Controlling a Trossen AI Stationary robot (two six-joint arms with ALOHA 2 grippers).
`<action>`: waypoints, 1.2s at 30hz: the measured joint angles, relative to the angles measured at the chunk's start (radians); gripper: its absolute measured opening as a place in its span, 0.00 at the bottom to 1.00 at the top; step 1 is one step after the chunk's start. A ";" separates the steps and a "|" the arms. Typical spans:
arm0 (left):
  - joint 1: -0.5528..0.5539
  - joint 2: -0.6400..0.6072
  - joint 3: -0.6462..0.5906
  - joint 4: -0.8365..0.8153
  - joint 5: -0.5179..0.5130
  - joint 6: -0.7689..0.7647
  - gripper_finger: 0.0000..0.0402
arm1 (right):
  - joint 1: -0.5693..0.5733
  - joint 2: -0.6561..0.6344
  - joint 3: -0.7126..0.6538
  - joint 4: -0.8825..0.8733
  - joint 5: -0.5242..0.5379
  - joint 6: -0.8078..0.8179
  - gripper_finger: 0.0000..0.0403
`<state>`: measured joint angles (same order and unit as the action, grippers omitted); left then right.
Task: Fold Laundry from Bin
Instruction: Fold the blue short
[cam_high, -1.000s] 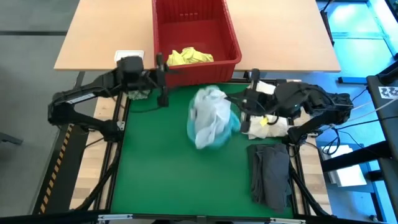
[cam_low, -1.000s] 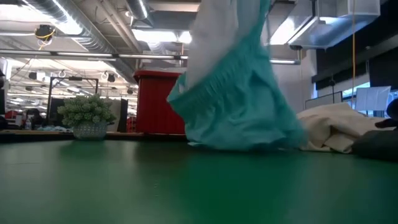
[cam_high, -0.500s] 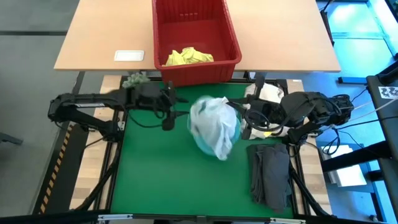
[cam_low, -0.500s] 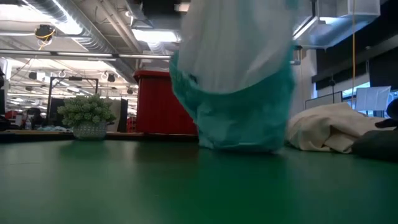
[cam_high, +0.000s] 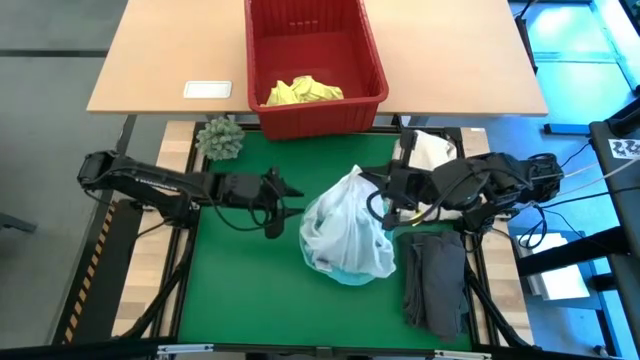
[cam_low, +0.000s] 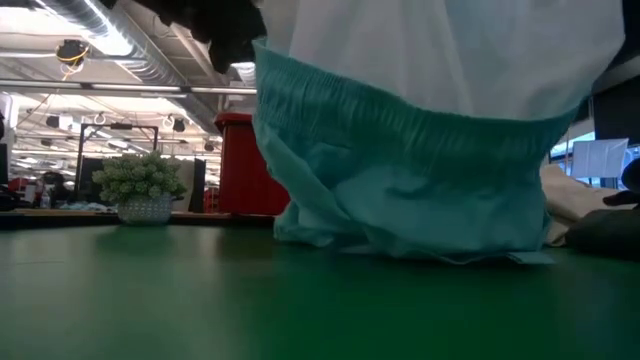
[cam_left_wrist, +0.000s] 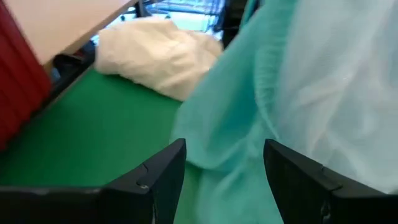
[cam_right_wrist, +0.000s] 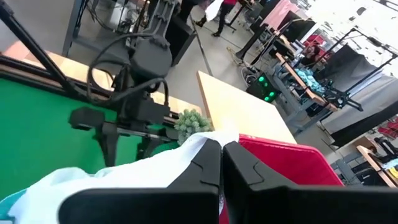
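Observation:
Next, my left gripper backs off and pinches the waistband's edge (cam_low: 268, 78), because loose turquoise cloth (cam_left_wrist: 222, 135) faces the gap between its fingers while the gathered waistband lies beside a finger.
A light turquoise and white garment (cam_high: 345, 238) of the laundry hangs from my shut right gripper (cam_high: 384, 207) over the middle of the green mat. Its lower end (cam_low: 400, 235) rests bunched on the mat. My left gripper (cam_high: 283, 205) is open, above the mat and slanting down. It points at the garment's left side (cam_left_wrist: 249, 106) and stops a little short of it. The red bin (cam_high: 372, 60) stands on the wooden table beyond the mat, with a yellow garment (cam_high: 303, 92) lying in it. My right gripper pinches a white fold at the garment's top (cam_right_wrist: 200, 146) between its two shut fingers. It comes at the fold from the table's right, slanting slightly down. How many layers it holds I cannot tell. The garment hangs below the fingers with its bottom on the mat.
A folded dark grey garment (cam_high: 434, 280) lies at the mat's near right. A cream-white cloth bundle (cam_high: 430, 150) sits at the far right and a green potted plant (cam_high: 220, 138) at the far left. A bare stretch of mat (cam_high: 240, 290) lies at the near left.
My left gripper has come down from beside the bin toward the near edge and the garment, rolling as it went, and has stayed open. The hanging garment has swung toward the near edge, and its lower end now spreads wider on the mat.

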<state>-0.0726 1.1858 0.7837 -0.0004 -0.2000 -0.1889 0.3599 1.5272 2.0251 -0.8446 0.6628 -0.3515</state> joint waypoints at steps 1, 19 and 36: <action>-0.010 0.000 0.000 0.007 0.000 -0.017 0.52 | 0.000 0.002 0.000 0.002 0.000 -0.001 0.00; 0.039 0.020 0.000 0.027 0.291 -0.118 0.52 | 0.000 0.044 0.000 -0.021 -0.043 -0.027 0.00; 0.012 0.020 0.001 -0.104 0.201 -0.222 0.52 | 0.000 0.049 0.000 -0.032 -0.101 0.014 0.00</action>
<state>-0.0608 1.2055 0.7845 -0.1044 0.0006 -0.4110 0.3603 1.5757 2.0251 -0.8770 0.5616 -0.3378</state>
